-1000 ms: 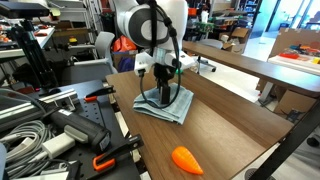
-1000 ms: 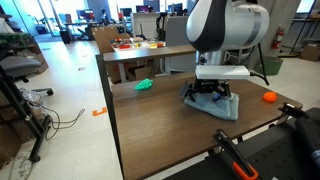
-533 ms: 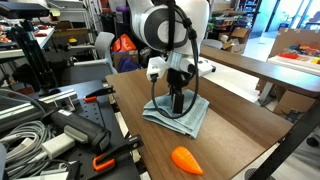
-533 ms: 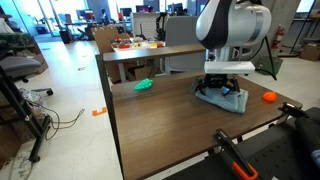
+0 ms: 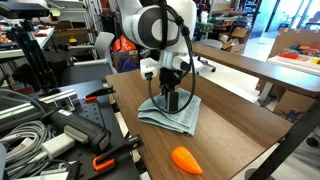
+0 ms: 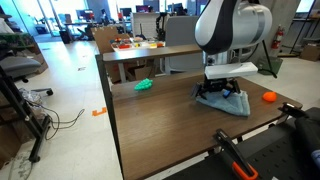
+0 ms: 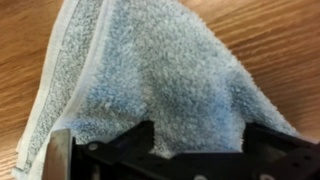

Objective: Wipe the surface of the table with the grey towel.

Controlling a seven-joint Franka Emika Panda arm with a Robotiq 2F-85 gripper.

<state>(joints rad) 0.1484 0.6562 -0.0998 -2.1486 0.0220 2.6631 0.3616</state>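
Note:
My gripper should pull the towel back toward the opposite edge point(image 5: 262, 122), because the grey towel's near corner point(image 6: 241, 115) is close to the table's edge by the bench.
The grey towel point(image 5: 178, 117) lies rumpled on the dark brown table point(image 5: 235, 128), and both show in both exterior views, the towel point(image 6: 228, 105) on the table point(image 6: 160, 120). My gripper point(image 5: 170, 101) points straight down into the towel's middle and is open on it, pressing it to the tabletop; it also shows from the side point(image 6: 222, 94). In the wrist view the towel point(image 7: 150, 70) fills most of the frame, with the wooden tabletop showing on both sides, and rises between the fingers point(image 7: 195, 150), hiding the fingertips.
An orange carrot-like object point(image 5: 187, 159) lies on the table near the towel, also visible in an exterior view point(image 6: 268, 97). A green object point(image 6: 144, 85) sits toward the table's far end. Cables and tools point(image 5: 50, 130) crowd the bench beside the table. A lighter tan table point(image 6: 135, 55) stands behind.
The gripper dragged the towel across the tabletop toward the carrot side, then back a little. The towel's shape shifted with it. The carrot has not moved.

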